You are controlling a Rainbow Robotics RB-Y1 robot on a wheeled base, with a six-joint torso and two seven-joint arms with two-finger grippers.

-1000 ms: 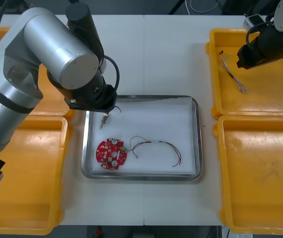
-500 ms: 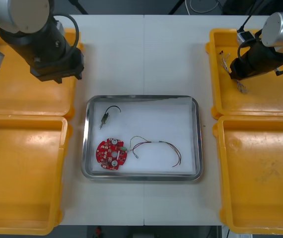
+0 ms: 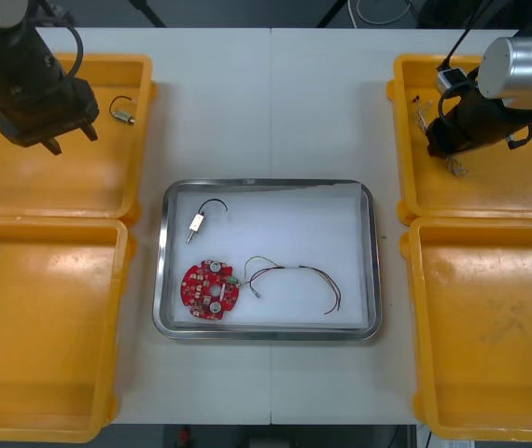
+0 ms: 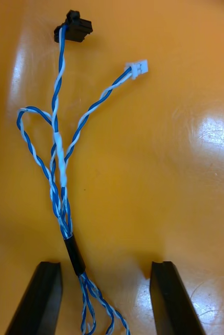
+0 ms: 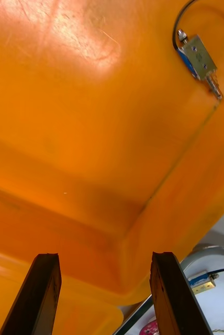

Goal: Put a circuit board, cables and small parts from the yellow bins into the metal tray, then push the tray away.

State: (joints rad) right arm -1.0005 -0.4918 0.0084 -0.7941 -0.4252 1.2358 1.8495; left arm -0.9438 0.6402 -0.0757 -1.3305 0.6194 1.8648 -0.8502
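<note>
I expect the twisted blue and white cable (image 4: 59,184) to keep its loops bundled when I lift it, because a black sleeve (image 4: 74,255) holds the cable's pieces together.
The metal tray (image 3: 371,252), white inside, holds a round red circuit board (image 3: 210,287), a red and yellow cable (image 3: 296,278) and a small metal part on a black cable (image 3: 198,220). My left gripper (image 3: 68,138) hangs open over the far left yellow bin (image 3: 23,182); a second small metal part (image 5: 198,57) lies ahead of its fingers (image 5: 41,293). My right gripper (image 4: 105,267) is open, low in the far right yellow bin (image 3: 509,187). A twisted blue and white cable (image 4: 59,157) runs between its fingers (image 4: 167,298), closer to one of them.
The near left bin (image 3: 33,327) and near right bin (image 3: 490,327) look bare inside. Bare table lies beyond the tray, between the far bins. The tray's corner (image 5: 216,254) shows past the bin wall in the left wrist view.
My left arm has drawn back from the tray to the far left bin, leaving the small part with its black cable in the tray. My right gripper has moved over the blue and white cable.
</note>
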